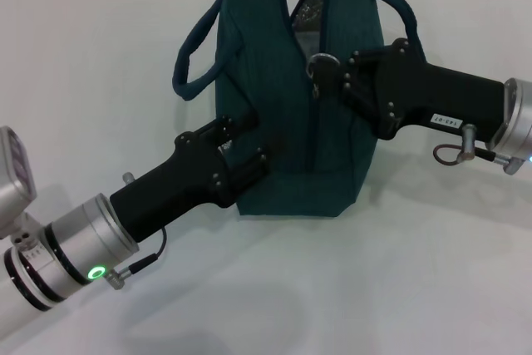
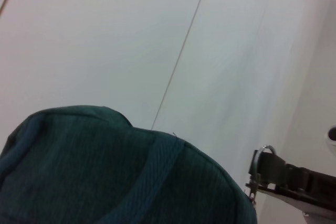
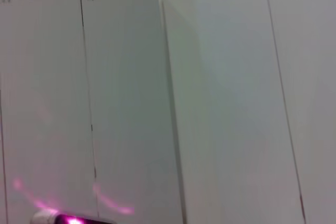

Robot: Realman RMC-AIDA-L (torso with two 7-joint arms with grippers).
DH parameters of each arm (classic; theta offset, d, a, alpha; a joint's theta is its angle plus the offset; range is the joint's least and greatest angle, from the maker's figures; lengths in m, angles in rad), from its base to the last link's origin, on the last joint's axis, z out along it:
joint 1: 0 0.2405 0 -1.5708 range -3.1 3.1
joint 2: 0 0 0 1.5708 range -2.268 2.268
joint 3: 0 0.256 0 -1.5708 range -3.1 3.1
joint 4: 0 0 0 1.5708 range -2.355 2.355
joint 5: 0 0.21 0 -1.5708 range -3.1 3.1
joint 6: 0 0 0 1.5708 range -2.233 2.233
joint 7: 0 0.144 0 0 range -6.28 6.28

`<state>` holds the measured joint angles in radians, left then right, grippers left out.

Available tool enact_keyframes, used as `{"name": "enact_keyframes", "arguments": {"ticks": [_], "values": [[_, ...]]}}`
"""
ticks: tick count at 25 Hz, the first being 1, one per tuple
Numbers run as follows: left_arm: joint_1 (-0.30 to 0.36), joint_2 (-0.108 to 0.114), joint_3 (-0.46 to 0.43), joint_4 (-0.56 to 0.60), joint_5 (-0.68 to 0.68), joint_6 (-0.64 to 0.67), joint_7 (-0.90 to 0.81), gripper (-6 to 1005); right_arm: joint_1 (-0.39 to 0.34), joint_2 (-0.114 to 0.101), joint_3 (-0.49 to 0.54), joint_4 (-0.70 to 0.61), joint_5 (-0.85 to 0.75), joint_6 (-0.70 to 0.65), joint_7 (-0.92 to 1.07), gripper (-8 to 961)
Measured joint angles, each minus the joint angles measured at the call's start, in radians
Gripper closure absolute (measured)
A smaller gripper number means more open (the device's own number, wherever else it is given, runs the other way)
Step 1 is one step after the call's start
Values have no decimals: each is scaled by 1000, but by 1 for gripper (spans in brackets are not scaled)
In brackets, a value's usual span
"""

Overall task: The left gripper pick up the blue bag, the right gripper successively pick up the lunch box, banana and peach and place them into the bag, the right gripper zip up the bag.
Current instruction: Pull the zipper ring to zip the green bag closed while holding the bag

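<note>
My left gripper is open at the lower part of the bag's side, and the zipper is wide open at the bag's top (image 1: pixel 309 18). My left gripper should close on the bag's side (image 1: pixel 236 68) next, to hold the bag while my right gripper pulls the zipper ring.
The blue bag (image 1: pixel 283 97) stands upright on the white table (image 1: pixel 374 288) in the head view. Its zipper is closed up the lower front and still open at the top, where silver lining shows. My left gripper (image 1: pixel 241 145) is open at the bag's lower left side. My right gripper (image 1: pixel 335 72) is at the zipper, its fingertips closed on the metal pull ring (image 1: pixel 322 62). The left wrist view shows the bag's top (image 2: pixel 105 177) and the right gripper (image 2: pixel 286 177) beyond it. The lunch box, banana and peach are out of view.
The bag's two carry handles (image 1: pixel 195 47) stick out to either side. White table surface lies all around the bag. The right wrist view shows white panels (image 3: pixel 121 103), a black area at the top left and a pink-lit object at the bottom.
</note>
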<state>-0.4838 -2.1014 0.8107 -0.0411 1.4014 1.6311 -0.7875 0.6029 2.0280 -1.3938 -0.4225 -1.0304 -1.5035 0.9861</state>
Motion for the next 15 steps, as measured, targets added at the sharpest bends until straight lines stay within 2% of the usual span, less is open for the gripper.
{"name": "enact_keyframes", "arguments": {"ticks": [4,10,15], "values": [[-9,-2,1,-1,0,-26,-3,499,0,0,-14,1,7,-17,2,945],[-30,-6,-3,-24,-6,-85,-3,260,2,0,-21,1,10,-24,13,945],[-36,-6,-5,-31,-8,-94,-2,185,1,0,-21,1,11,-24,14,945]]}}
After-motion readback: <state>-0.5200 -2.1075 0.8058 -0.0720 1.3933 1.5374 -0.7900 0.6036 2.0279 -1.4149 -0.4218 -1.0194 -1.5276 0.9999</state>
